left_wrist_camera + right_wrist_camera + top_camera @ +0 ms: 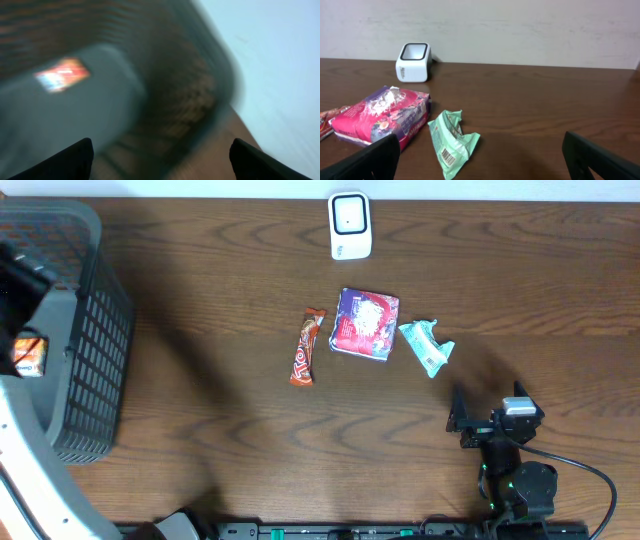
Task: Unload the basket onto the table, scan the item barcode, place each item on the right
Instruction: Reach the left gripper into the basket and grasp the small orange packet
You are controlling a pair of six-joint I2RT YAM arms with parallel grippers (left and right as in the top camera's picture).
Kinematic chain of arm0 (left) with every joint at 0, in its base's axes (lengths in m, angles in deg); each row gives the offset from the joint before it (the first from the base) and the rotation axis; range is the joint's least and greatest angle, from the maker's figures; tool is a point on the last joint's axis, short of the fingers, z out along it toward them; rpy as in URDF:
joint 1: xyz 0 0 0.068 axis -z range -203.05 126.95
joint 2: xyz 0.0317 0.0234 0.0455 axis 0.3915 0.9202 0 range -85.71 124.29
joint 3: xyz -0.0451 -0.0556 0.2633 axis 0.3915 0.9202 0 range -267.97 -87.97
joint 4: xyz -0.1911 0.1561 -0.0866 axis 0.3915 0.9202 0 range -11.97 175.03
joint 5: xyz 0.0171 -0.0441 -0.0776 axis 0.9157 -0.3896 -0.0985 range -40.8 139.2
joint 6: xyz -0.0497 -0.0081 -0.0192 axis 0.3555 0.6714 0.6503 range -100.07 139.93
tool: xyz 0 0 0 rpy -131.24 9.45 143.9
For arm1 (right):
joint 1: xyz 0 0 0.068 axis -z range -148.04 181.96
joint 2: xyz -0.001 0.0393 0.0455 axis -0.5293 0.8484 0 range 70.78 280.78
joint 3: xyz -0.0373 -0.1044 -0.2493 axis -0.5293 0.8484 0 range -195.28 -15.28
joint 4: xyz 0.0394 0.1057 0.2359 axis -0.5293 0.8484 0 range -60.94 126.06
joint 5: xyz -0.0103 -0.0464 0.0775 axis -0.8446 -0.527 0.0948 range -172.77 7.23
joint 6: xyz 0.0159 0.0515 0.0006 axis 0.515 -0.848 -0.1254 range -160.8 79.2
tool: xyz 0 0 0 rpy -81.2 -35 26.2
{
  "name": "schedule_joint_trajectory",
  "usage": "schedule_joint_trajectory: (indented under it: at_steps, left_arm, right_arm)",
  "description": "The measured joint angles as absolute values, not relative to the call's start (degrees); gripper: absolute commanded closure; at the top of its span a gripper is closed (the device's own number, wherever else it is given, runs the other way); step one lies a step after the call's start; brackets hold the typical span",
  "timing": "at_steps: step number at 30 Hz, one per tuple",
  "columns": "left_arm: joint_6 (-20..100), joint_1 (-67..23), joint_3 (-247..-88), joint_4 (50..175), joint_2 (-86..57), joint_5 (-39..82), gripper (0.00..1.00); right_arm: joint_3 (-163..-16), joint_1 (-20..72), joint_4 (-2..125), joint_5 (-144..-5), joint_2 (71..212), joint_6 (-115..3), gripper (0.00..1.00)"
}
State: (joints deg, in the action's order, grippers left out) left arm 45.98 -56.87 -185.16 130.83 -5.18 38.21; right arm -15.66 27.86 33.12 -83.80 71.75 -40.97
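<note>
The orange-and-white item (31, 357) is by itself on the basket's bottom under my open left gripper, so I keep reaching down until the fingers are on both sides of the item.
The white barcode scanner (350, 225) stands at the back of the table, also in the right wrist view (413, 62). In the middle lie an orange bar (308, 346), a purple-pink pack (365, 324) and a crumpled green packet (427, 346), whose barcode faces up (451, 141). My right gripper (470, 420) rests open near the front right, short of the green packet, with nothing between its fingers (481, 139). My left gripper (161, 146) hangs open and empty over the basket (200, 95). An orange-and-white item (62, 74) lies on the basket floor (28, 352). The left wrist view is blurred.
The dark mesh basket (95, 350) fills the left end of the table. The left arm's white link (20, 470) runs along the left edge. A cable (590, 475) loops by the right arm's base. The back wall stands behind the scanner.
</note>
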Motion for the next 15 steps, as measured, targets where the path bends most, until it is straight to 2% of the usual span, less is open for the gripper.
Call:
schedule_joint_trajectory:
  at_steps: [5, 15]
  left_arm:
    - [49.3, -61.5, -185.2, 134.0, -0.6, 47.9, 0.13]
    - [53.2, -62.0, -185.2, 136.4, 12.9, 66.8, 0.13]
  right_arm:
    - [-15.7, 27.9, 33.1, -83.8, 71.8, -41.0, 0.01]
    - [-15.7, 27.9, 33.1, -83.8, 71.8, -41.0, 0.01]
